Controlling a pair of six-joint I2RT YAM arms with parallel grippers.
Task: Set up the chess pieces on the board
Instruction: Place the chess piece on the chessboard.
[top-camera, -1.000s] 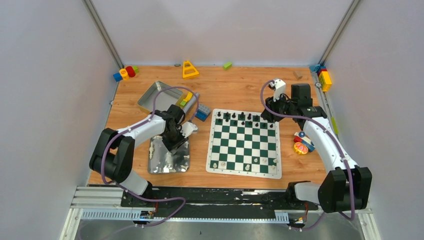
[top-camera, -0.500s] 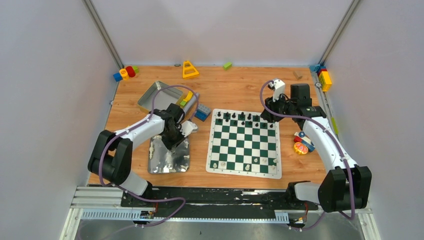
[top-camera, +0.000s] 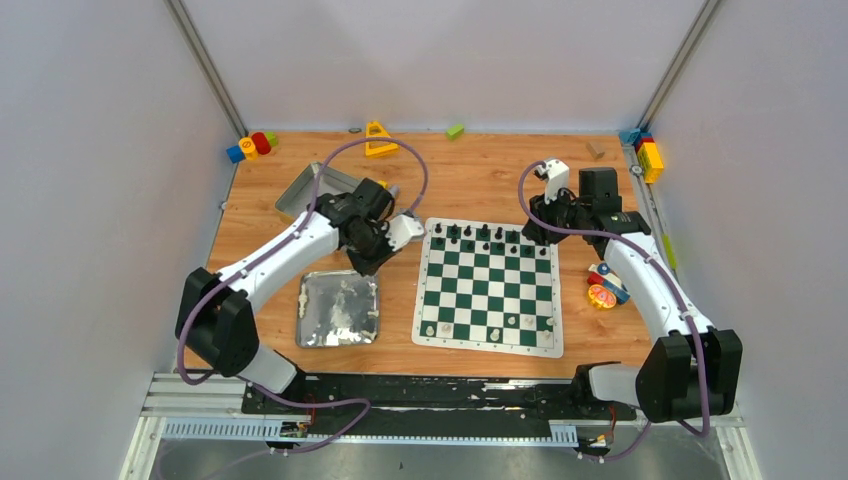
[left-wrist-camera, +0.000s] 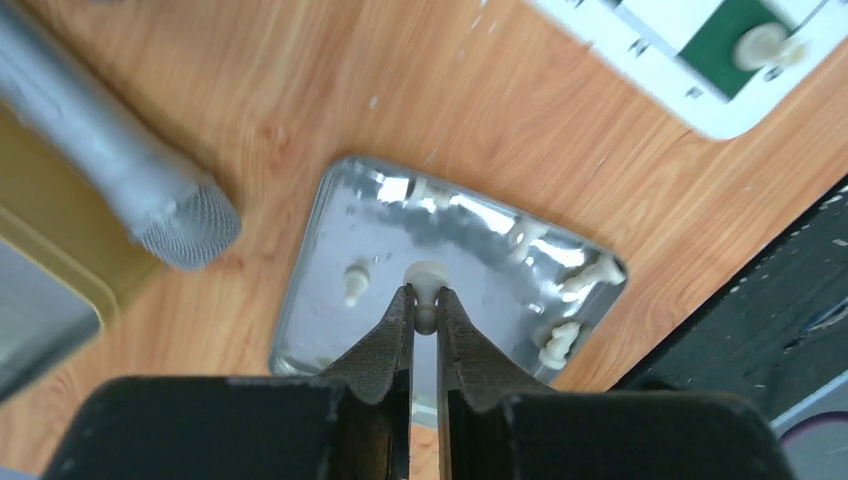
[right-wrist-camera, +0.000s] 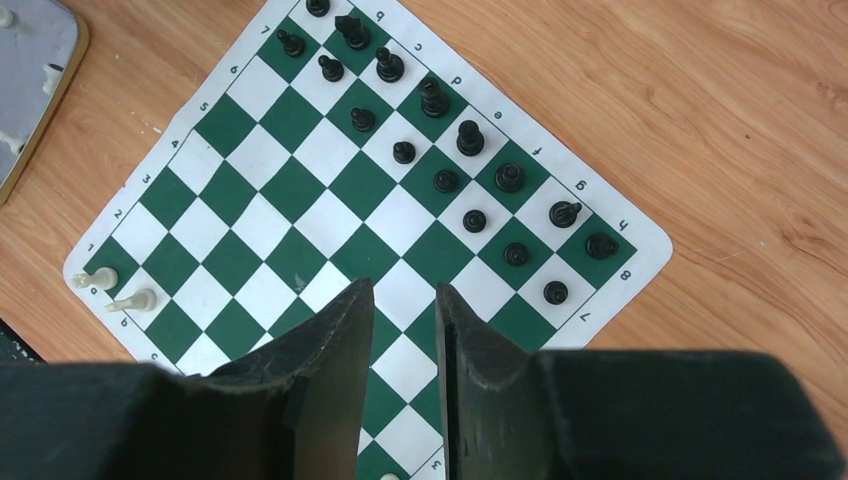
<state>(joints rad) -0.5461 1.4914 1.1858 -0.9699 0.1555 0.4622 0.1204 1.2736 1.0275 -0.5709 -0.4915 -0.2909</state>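
I should keep carrying the white pawn, which hangs base down (left-wrist-camera: 427, 272) from my left gripper, until it stands on the empty square before the white corner rook (top-camera: 431, 314).
The green and white board (top-camera: 489, 285) lies mid-table. Black pieces (top-camera: 483, 236) fill its two far rows, also in the right wrist view (right-wrist-camera: 470, 135). A few white pieces (top-camera: 487, 322) stand on its near row. My left gripper (top-camera: 366, 258) is shut on a white pawn (left-wrist-camera: 427, 275), held in the air above the silver tray (top-camera: 339, 309). The tray (left-wrist-camera: 350, 220) holds several loose white pieces (left-wrist-camera: 558, 340). My right gripper (top-camera: 533, 232) is open and empty, hovering over the board's far right corner (right-wrist-camera: 402, 290).
An open metal tin (top-camera: 320, 190) sits behind the left gripper, with a grey mesh-tipped cylinder (left-wrist-camera: 110, 160) beside it. Coloured blocks lie at the back left (top-camera: 252, 146), back right (top-camera: 648, 155), and toys (top-camera: 603, 288) right of the board.
My left gripper has risen off the silver tray and moved back and right toward the board's far left corner, carrying the white pawn. The right arm has not moved.
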